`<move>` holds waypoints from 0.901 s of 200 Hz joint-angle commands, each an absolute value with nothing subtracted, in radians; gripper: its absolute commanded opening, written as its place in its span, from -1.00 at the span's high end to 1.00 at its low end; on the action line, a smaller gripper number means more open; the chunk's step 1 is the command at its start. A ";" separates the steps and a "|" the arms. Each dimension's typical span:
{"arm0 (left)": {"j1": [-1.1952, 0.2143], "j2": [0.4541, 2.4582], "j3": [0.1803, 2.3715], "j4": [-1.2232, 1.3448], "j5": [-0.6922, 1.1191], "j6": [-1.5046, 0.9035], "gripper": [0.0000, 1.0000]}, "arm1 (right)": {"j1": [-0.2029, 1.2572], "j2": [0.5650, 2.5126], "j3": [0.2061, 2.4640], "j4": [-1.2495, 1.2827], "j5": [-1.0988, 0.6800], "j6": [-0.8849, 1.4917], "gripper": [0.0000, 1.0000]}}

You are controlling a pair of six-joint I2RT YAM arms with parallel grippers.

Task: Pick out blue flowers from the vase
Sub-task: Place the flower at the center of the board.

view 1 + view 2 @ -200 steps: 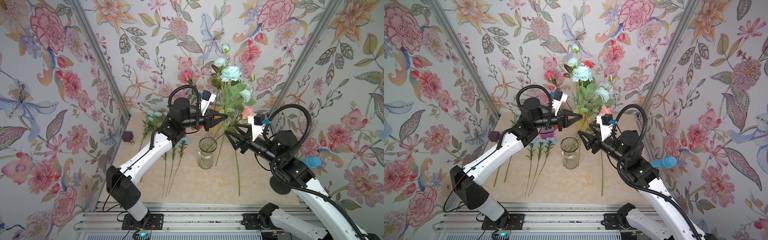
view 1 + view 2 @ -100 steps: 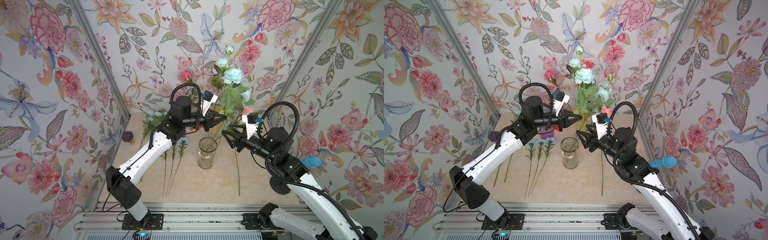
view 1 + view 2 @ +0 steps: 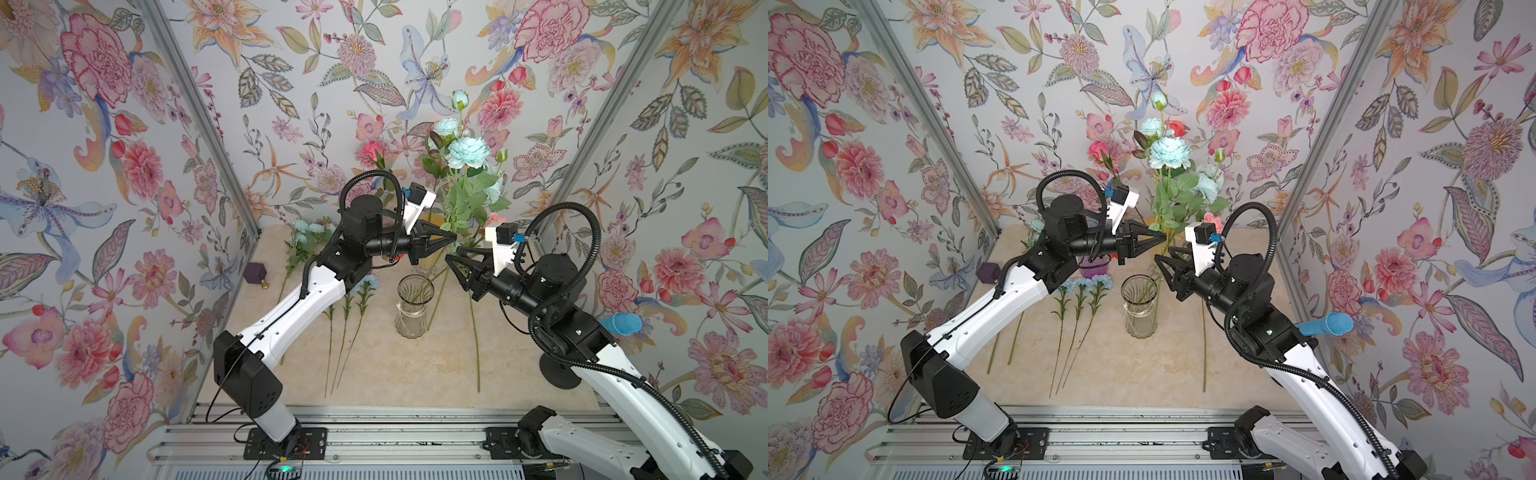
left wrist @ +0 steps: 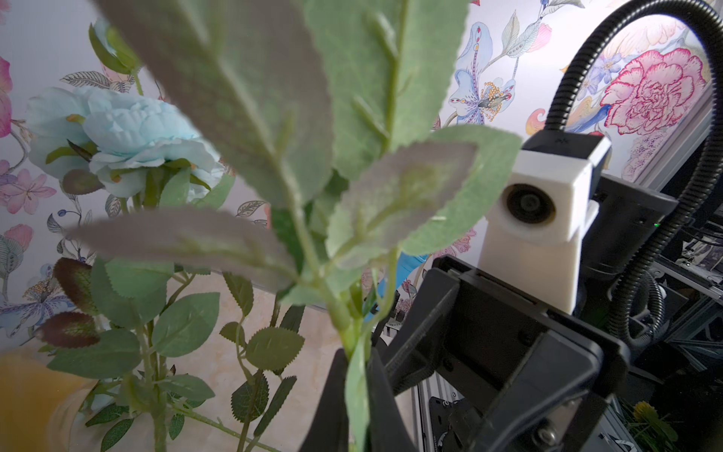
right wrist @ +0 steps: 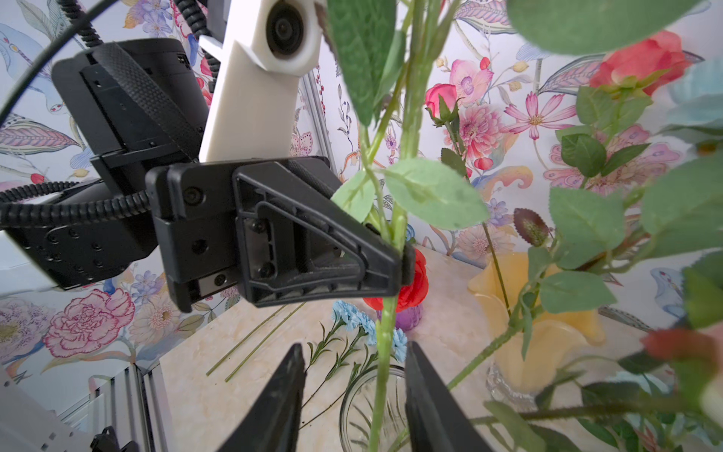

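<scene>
I should take the stem lower [image 5: 382,361] with my right gripper and lay it by the microphone, as my left gripper holds the blue flowers' stem [image 5: 396,218] away from there.
A leafy spray of blue flowers [image 3: 467,150] [image 3: 1169,151] [image 4: 129,129] stands upright over the clear glass vase [image 3: 414,305] [image 3: 1140,305] [image 5: 352,411]. My left gripper [image 3: 453,237] [image 3: 1163,239] [image 4: 358,391] [image 5: 403,262] is shut on its green stem [image 5: 381,371]. Just below, my right gripper [image 3: 453,254] [image 3: 1158,258] [image 5: 353,347] is open, one finger on each side of the stem without touching it. The stem runs down toward the vase mouth; I cannot tell whether its end is inside. More blue flowers [image 3: 368,282] [image 3: 1084,284] lie on the table left of the vase.
A yellow vase [image 5: 547,340] with red and pink roses [image 5: 641,58] stands behind the glass vase. A purple vase [image 3: 1092,270] with a red bloom sits at back left. A blue microphone [image 3: 621,324] is by the right wall. Flowered walls close three sides.
My right gripper has moved slightly left to the stem and its jaws have narrowed around it. The left gripper has kept its hold, lowering the spray slightly.
</scene>
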State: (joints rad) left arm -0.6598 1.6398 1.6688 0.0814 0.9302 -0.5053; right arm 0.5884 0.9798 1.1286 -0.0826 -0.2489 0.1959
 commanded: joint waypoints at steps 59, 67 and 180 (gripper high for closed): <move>-0.672 1.572 1.634 0.172 0.968 -0.535 0.99 | 0.586 1.007 1.131 -0.051 -0.264 0.206 0.52; -0.672 1.573 1.634 0.175 0.969 -0.535 0.99 | 0.586 1.011 1.133 -0.051 -0.268 0.206 0.56; -0.672 1.573 1.629 0.190 0.969 -0.544 0.75 | 0.589 1.010 1.137 -0.054 -0.270 0.210 1.00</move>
State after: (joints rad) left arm -0.6617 1.6043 1.6337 0.1478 0.9428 -0.5392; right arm 0.5888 1.0229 1.1263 -0.0715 -0.2909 0.2092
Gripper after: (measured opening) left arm 0.096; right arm 0.074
